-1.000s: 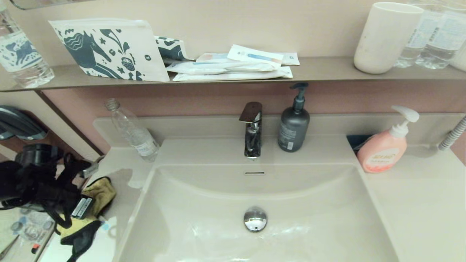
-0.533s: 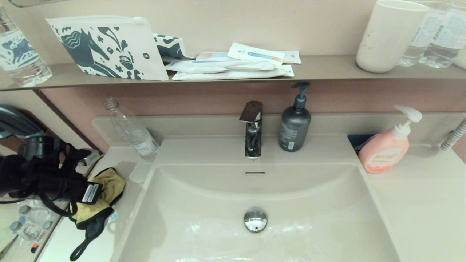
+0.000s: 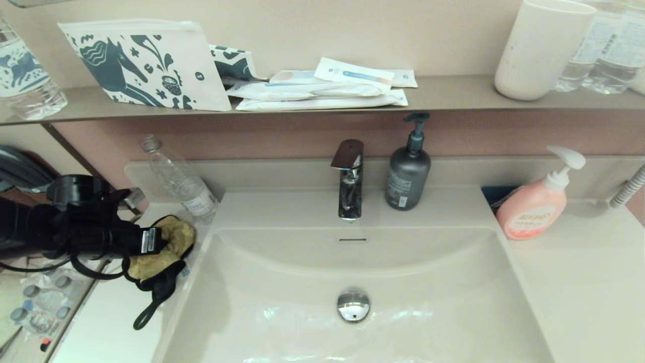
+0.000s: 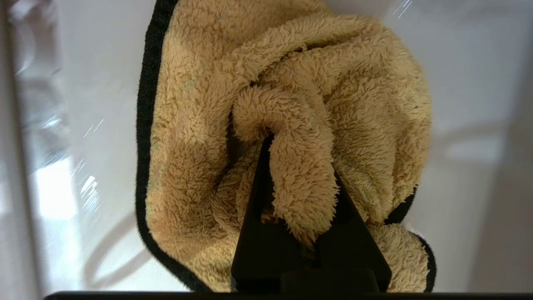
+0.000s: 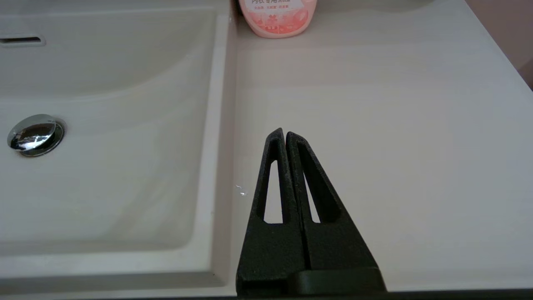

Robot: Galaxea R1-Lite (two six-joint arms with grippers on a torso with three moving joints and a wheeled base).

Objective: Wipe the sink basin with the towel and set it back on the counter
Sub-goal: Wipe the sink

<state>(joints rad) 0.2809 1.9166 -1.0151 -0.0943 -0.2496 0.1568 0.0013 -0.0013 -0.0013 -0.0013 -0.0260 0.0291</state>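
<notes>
Next, I pull the towel toward the counter's front with my left gripper before I put it down clear, because the towel's edge is close against the clear plastic bottle's foot.
The mustard-yellow towel with black trim hangs bunched over the counter's left part, close to the left rim of the sink basin. Its black loop dangles below it. My left gripper is shut on the towel, coming in from the left. In the left wrist view a fold of the towel is pinched in the left gripper. My right gripper is shut and empty, low over the counter just right of the sink basin. It is out of the head view.
A clear plastic bottle leans right behind the towel. The faucet and a dark grey pump bottle stand behind the basin, a pink pump bottle at back right. The chrome drain plug sits mid-basin. The wall shelf overhangs.
My left gripper has carried the towel to the right and further back, from the counter's left edge to beside the basin's left rim. The loop swings below it.
</notes>
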